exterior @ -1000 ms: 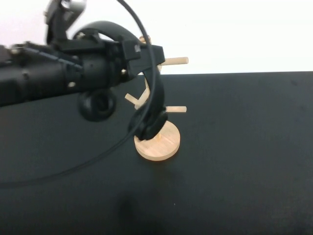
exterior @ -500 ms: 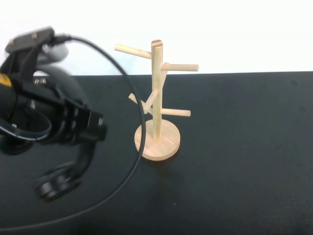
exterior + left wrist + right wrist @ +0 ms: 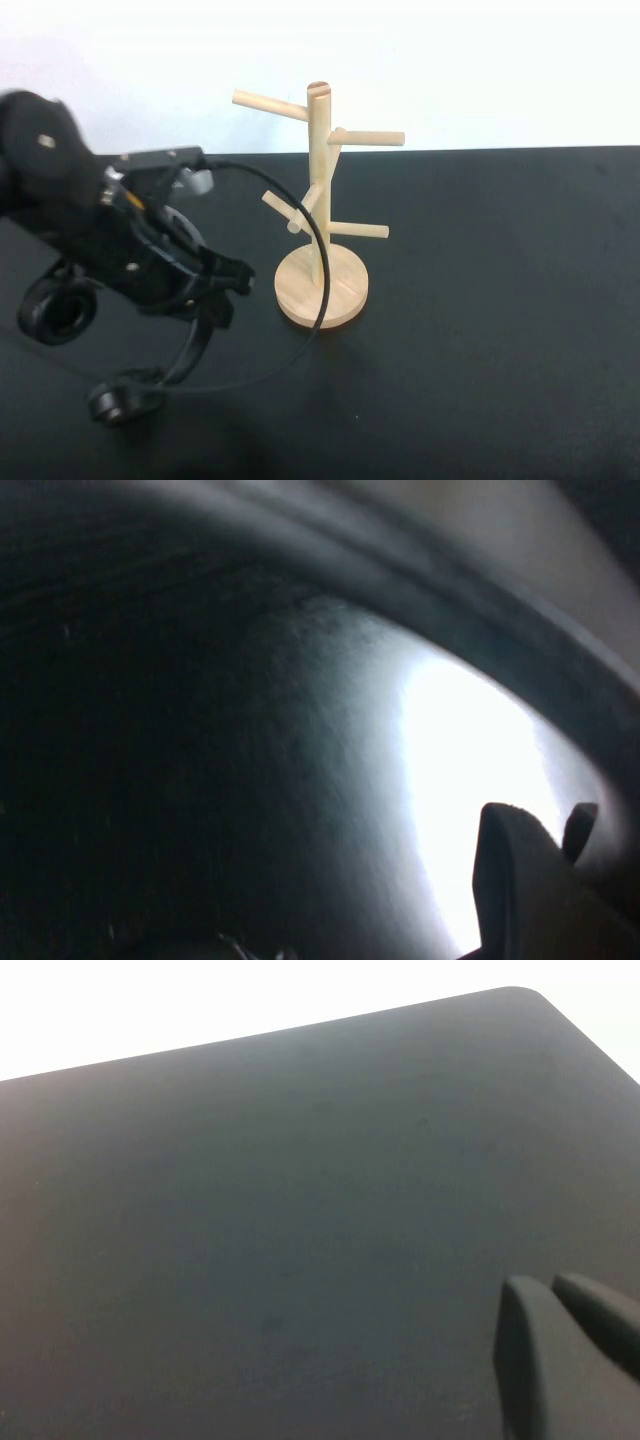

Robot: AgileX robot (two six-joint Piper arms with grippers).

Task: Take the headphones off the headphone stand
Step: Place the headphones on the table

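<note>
Both ear cups [image 3: 122, 400] are clear of the wooden stand and low over open table [image 3: 215, 405], so the robot's left gripper should go on lowering the headphones there before it lets go of them.
The light wooden headphone stand [image 3: 319, 180] stands upright on the black table, with bare pegs. The black headphones [image 3: 120, 398] are off it, to its left, low over the table. One ear cup [image 3: 60, 310] shows behind the arm and the other is at the front. My left gripper [image 3: 220, 292] is shut on the headband just left of the stand's base. In the left wrist view the dark headband [image 3: 200, 730] arcs across the top and right of the picture, above the left gripper [image 3: 560, 825]. My right gripper [image 3: 560, 1295] is shut and empty over bare table, and is out of the high view.
The left arm's black cable [image 3: 312, 235] loops in front of the stand's post and base. The black table [image 3: 500, 300] stretches to the right of the stand. Its far edge meets a white wall, and a rounded table corner [image 3: 520, 995] shows in the right wrist view.
The left arm has carried the headphones off the stand, to the left and down toward the table. The stand now stands bare. The cable has swung with the arm.
</note>
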